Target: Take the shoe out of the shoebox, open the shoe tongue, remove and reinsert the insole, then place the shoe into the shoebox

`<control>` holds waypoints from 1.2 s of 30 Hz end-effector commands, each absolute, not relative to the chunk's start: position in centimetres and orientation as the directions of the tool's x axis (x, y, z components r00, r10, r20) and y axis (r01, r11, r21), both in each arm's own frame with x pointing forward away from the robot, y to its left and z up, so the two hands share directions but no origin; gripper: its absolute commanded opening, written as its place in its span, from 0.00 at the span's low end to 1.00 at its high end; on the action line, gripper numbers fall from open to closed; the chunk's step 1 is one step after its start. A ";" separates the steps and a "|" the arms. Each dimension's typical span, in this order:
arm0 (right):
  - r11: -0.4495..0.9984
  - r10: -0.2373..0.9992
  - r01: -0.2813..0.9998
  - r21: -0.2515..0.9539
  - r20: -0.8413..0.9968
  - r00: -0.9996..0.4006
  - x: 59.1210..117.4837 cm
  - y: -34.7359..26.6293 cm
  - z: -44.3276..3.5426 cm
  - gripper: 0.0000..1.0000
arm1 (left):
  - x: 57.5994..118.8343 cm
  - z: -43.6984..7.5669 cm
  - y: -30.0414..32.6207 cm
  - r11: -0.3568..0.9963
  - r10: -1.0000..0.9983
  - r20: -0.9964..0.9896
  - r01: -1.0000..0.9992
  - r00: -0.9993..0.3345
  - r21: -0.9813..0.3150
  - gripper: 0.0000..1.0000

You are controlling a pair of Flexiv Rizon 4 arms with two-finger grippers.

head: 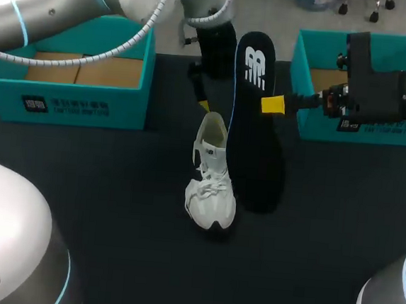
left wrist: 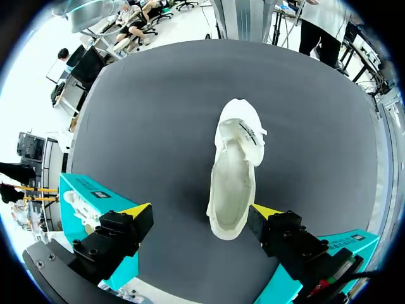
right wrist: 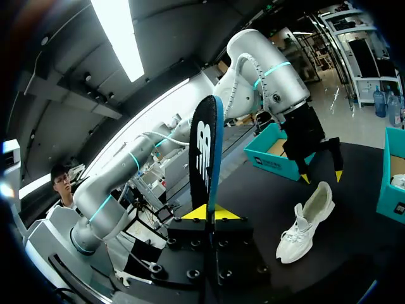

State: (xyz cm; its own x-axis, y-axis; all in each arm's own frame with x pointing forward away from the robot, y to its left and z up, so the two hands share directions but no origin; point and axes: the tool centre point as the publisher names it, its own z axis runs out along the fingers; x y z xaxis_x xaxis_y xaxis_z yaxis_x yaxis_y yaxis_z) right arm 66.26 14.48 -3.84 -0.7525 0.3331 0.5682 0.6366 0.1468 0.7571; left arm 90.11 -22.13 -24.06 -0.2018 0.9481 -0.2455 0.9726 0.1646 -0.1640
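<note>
My gripper will bring a hidden blue bottom side into sight when it turns over the black insole [head: 256, 132], because a thin blue rim [head: 234, 84] runs along the insole's edge.
A white sneaker [head: 211, 185] lies on the black table [head: 114, 187], toe toward the front edge, its tongue pulled up. My right gripper [head: 272, 105] is shut on the edge of a long black insole [head: 251, 128] with a blue rim, holding it on edge just right of the shoe. In the right wrist view the insole [right wrist: 205, 145] rises from between the yellow tips of that gripper [right wrist: 207, 212]. My left gripper [left wrist: 201, 215] hangs open above the heel of the shoe [left wrist: 234, 171], touching nothing. From the right wrist view, the left gripper [right wrist: 321, 177] is above the shoe [right wrist: 307, 221].
A teal shoebox [head: 74, 77] stands open at the back left. A second teal box [head: 365, 127] sits at the back right, under my right arm. The front half of the table is bare black surface.
</note>
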 end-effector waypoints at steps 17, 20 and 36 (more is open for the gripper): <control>0.097 0.331 0.764 0.638 0.703 -0.630 70.7 14.5 -4.6 0.00 | 88.3 -19.0 -19.9 0.066 0.732 -0.675 0.996 -0.092 -0.065 1.00; 0.076 0.327 0.785 0.614 0.729 -0.602 72.5 14.1 -4.6 0.00 | 87.9 -18.2 -19.3 0.044 0.704 -0.707 0.998 -0.060 -0.040 1.00; 0.008 0.371 0.816 0.577 0.756 -0.539 76.0 13.1 -4.7 0.00 | 87.1 -17.1 -18.5 0.033 0.682 -0.731 0.999 -0.028 -0.007 1.00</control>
